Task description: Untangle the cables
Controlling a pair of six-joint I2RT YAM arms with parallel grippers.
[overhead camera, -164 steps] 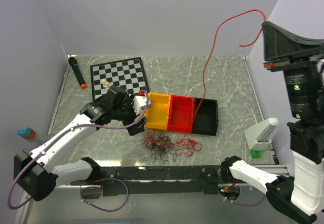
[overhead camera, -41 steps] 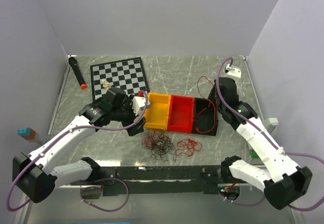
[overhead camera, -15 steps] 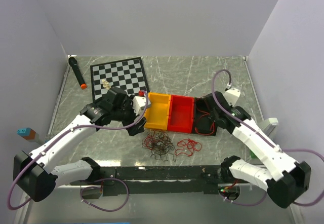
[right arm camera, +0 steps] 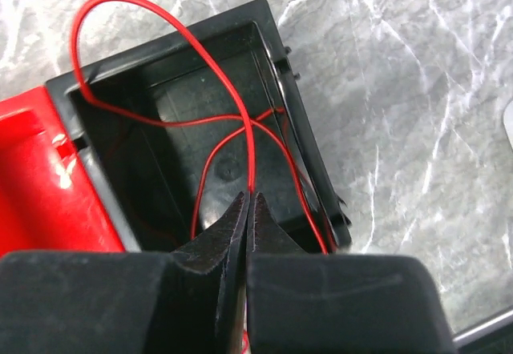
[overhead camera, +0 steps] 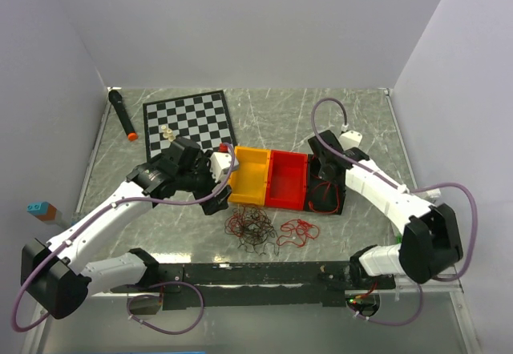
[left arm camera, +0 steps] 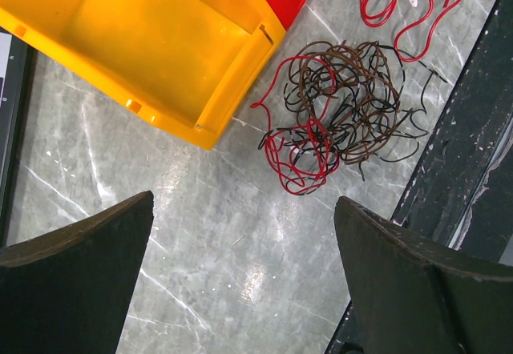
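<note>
The held red cable (right arm camera: 250, 155) is hanging over the black bin's opening (right arm camera: 228, 170). My right gripper should keep going down until the cable sits between the bin's sides, and then let go.
The cables (overhead camera: 252, 230) lie as a tangle of red, black and brown wires on the table in front of the bins, also seen in the left wrist view (left arm camera: 337, 106). A loose red cable (overhead camera: 298, 231) curls just right of the tangle. My left gripper (left arm camera: 244, 210) hovers wide open and empty over bare table beside the yellow bin (left arm camera: 152, 42). My right gripper (right arm camera: 250, 198) is shut on another red cable (right arm camera: 136, 0), whose loops hang over the black bin's opening. In the top view that gripper (overhead camera: 323, 184) is above the black bin (overhead camera: 341, 186).
Yellow (overhead camera: 250, 175), red (overhead camera: 286, 179) and black bins stand in a row at the table's middle. A chessboard (overhead camera: 188, 122) with small pieces and a black microphone (overhead camera: 120, 114) lie at the back left. A white object (overhead camera: 433, 192) sits at the right edge.
My right arm has come down from high up with the red cable and lowered it toward the black bin, shifting left over it. The left arm has not moved.
</note>
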